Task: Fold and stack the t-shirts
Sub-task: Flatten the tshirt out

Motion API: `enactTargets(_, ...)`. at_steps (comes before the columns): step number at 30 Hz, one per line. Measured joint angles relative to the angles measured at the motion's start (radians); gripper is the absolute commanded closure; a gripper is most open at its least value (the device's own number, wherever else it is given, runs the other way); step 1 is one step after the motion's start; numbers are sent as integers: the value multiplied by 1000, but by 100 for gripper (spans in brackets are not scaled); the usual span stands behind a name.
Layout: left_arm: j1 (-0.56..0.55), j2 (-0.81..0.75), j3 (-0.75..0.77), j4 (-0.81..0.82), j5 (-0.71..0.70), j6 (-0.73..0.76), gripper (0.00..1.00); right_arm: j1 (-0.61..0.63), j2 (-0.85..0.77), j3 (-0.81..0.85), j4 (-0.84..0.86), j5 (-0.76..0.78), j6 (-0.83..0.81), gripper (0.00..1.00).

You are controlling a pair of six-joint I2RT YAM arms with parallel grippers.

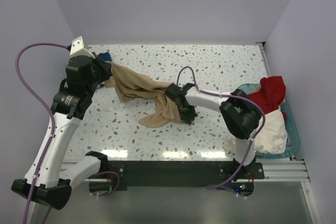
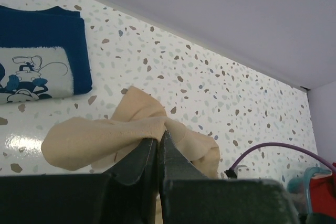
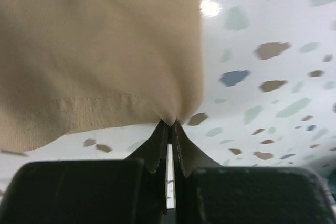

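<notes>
The tan t-shirt hangs bunched (image 1: pixel 153 94), so I should raise it with my left gripper and my right gripper, pull it wide and put it down flat across the speckled table (image 1: pixel 173 68).
A tan t-shirt (image 1: pixel 139 92) lies crumpled on the speckled table between my two grippers, with one end lifted by my left gripper. My left gripper (image 1: pixel 107 70) is shut on one bunched end of it; in the left wrist view the cloth (image 2: pixel 89 137) drapes over the closed tips (image 2: pixel 159 136). My right gripper (image 1: pixel 178 109) is shut on a hemmed edge, and the right wrist view shows the tan fabric (image 3: pixel 94 51) pinched at the tips (image 3: pixel 170 123). A folded navy blue t-shirt with a white print (image 2: pixel 42 56) lies at the table's back left (image 1: pixel 104 56).
A teal basket (image 1: pixel 292 132) stands at the right edge of the table, holding a red shirt (image 1: pixel 270 92) and a white shirt (image 1: pixel 272 134). Purple cables loop from both arms. White walls close in the table on three sides.
</notes>
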Motion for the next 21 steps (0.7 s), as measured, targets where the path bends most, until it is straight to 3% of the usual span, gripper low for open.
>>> enactTargets(8, 1, -2, 99, 24, 21, 51, 100, -190, -45, 204, -148, 144, -22, 100)
enactTargets(12, 1, -27, 133, 45, 22, 55, 100, -277, -170, 434, -225, 238, -47, 100)
enactTargets(21, 1, -161, 189, 108, -15, 56, 100, -327, -375, 927, -323, 393, -99, 100)
